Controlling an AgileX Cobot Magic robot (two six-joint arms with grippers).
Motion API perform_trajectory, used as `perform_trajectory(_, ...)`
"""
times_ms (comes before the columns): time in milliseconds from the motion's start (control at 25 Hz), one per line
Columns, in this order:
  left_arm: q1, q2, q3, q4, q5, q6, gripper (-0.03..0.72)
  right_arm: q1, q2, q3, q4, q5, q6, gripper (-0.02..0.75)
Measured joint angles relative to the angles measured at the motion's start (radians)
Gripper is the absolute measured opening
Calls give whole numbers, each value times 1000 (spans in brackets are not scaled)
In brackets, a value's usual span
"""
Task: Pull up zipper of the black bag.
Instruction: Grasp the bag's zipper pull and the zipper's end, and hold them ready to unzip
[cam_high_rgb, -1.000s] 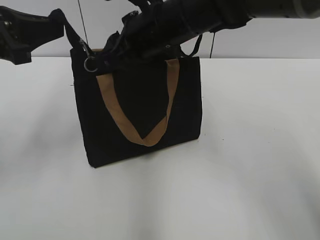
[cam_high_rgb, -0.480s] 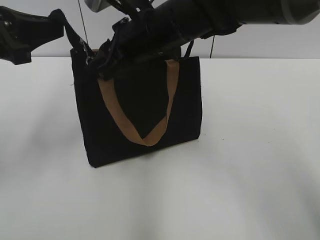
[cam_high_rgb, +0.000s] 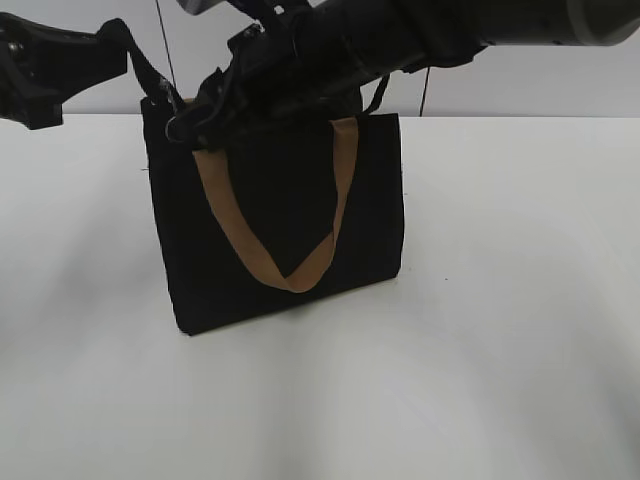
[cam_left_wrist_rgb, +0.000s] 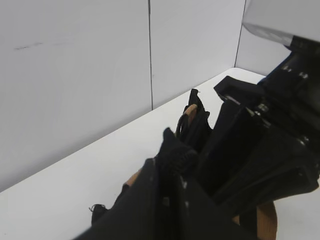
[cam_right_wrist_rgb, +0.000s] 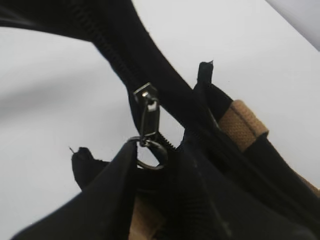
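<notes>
The ring pull (cam_right_wrist_rgb: 151, 163) sits sideways and shallow at my right gripper's open finger ends, so I should line the fingers up with the ring and close them on it before pulling.
The black bag (cam_high_rgb: 280, 225) stands upright on the white table, a tan strap handle (cam_high_rgb: 290, 275) hanging down its front. My left gripper (cam_high_rgb: 118, 42) at the upper left is shut on the black tail of the zipper and holds it taut; in the left wrist view (cam_left_wrist_rgb: 172, 170) black fabric sits between the fingers. My right gripper (cam_high_rgb: 190, 128) reaches across to the bag's top left corner. In the right wrist view the zipper (cam_right_wrist_rgb: 100, 45) runs diagonally, with the silver slider (cam_right_wrist_rgb: 146, 95) and ring pull (cam_right_wrist_rgb: 150, 166) at the ends of my open right fingers, not yet pinched.
The white table (cam_high_rgb: 500, 350) spreads around the bag. A pale wall (cam_high_rgb: 520, 80) rises behind. The right arm (cam_high_rgb: 420, 30) crosses over the bag's top from the upper right. The second tan handle (cam_right_wrist_rgb: 242, 125) lies on the bag's top.
My right gripper has moved left and down onto the ring pull at the bag's top left corner. The left gripper and bag have stayed put.
</notes>
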Motion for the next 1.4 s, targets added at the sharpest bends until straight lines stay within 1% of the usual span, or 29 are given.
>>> perform_trajectory(200,0,0,0,0,5,0,22,0,1,0,0,2,0,263)
perform_trajectory(720,0,0,0,0,7,0,22,0,16,-1,0,2,-5,265)
perform_trajectory(880,0,0,0,0,17,0,22,0,13,-1,0,17,-6,185)
perform_trajectory(1200,0,0,0,0,22,0,22,0,-3,-1,-4,63,-6,-13)
perform_trajectory(1400,0,0,0,-1,22,0,22,0,-3,-1,-5,63,-6,-15)
